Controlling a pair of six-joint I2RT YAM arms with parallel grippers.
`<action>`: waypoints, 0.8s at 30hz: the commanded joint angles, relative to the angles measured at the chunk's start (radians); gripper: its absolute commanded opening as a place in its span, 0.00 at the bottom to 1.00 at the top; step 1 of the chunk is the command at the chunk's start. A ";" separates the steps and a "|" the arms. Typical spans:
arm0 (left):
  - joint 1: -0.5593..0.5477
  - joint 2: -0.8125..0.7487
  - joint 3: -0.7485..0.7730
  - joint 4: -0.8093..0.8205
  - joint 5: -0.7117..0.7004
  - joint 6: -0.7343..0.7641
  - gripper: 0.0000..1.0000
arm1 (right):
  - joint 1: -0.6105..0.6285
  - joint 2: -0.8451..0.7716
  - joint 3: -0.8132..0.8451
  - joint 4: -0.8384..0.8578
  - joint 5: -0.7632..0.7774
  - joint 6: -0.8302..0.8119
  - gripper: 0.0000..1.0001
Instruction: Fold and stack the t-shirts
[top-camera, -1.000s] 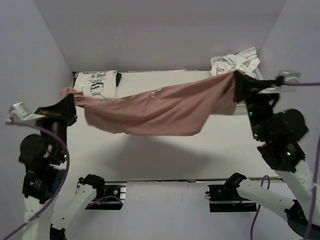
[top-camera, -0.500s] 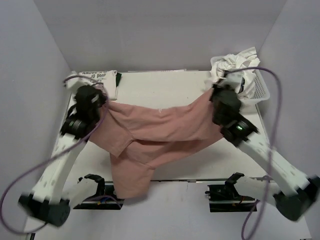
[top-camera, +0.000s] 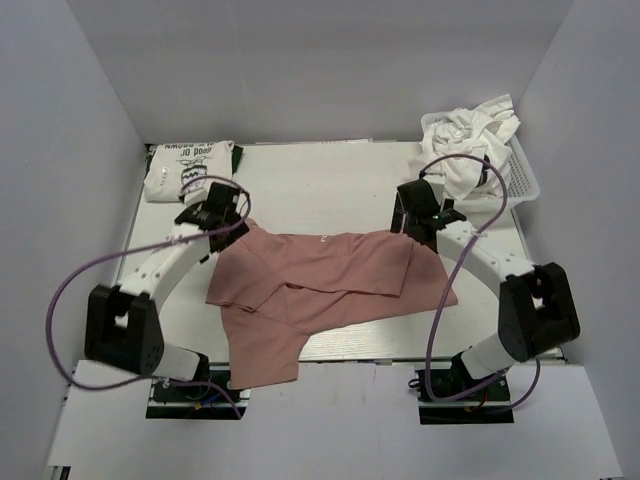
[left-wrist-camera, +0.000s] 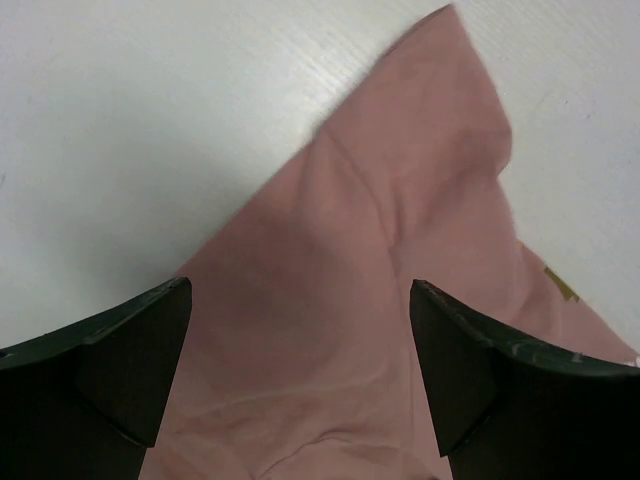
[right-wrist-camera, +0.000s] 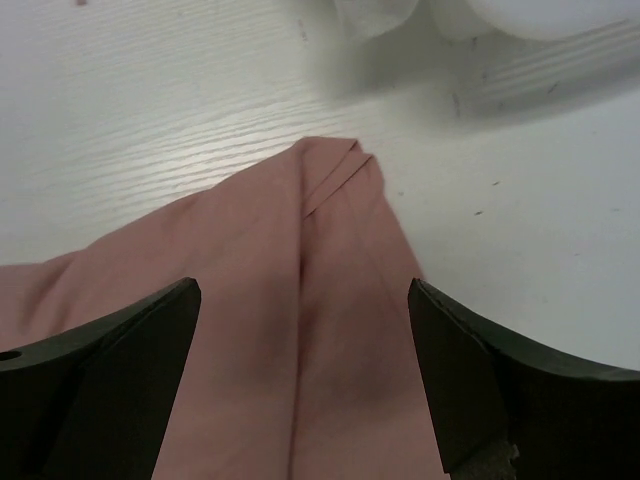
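Observation:
The dusty pink t-shirt (top-camera: 335, 262) has a loose edge (top-camera: 342, 291) going across it. So its folded-over cloth will drop open into a wide sheet when I pick it up.
A dusty pink t-shirt (top-camera: 330, 275) lies spread on the white table, one part hanging over the near edge (top-camera: 262, 350). My left gripper (top-camera: 222, 212) hovers open above the shirt's far left corner (left-wrist-camera: 400, 200), nothing between its fingers (left-wrist-camera: 130, 350). Over the far right corner (right-wrist-camera: 320, 260) my right gripper (top-camera: 415, 212) stands open too, its fingers (right-wrist-camera: 480, 370) apart and clear of the cloth. A folded white t-shirt with black print (top-camera: 190, 168) rests at the far left. Several crumpled white t-shirts (top-camera: 470, 130) sit heaped at the far right.
A white basket (top-camera: 520, 175) holds the crumpled shirts at the far right corner. Grey walls close in the table on three sides. Bare table (top-camera: 320, 185) shows between the folded shirt and the basket.
Both arms came down and inward from holding the pink shirt stretched in the air. It now lies on the table, and both grippers have opened and let go.

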 joint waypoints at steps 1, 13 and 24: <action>0.004 -0.187 -0.154 -0.021 0.009 -0.109 1.00 | 0.004 -0.108 -0.069 -0.023 -0.129 0.148 0.90; 0.051 -0.430 -0.589 0.114 0.018 -0.253 0.90 | 0.009 -0.231 -0.236 0.115 -0.318 0.209 0.90; 0.093 -0.303 -0.616 0.215 0.051 -0.272 0.63 | 0.007 -0.217 -0.278 0.102 -0.344 0.219 0.90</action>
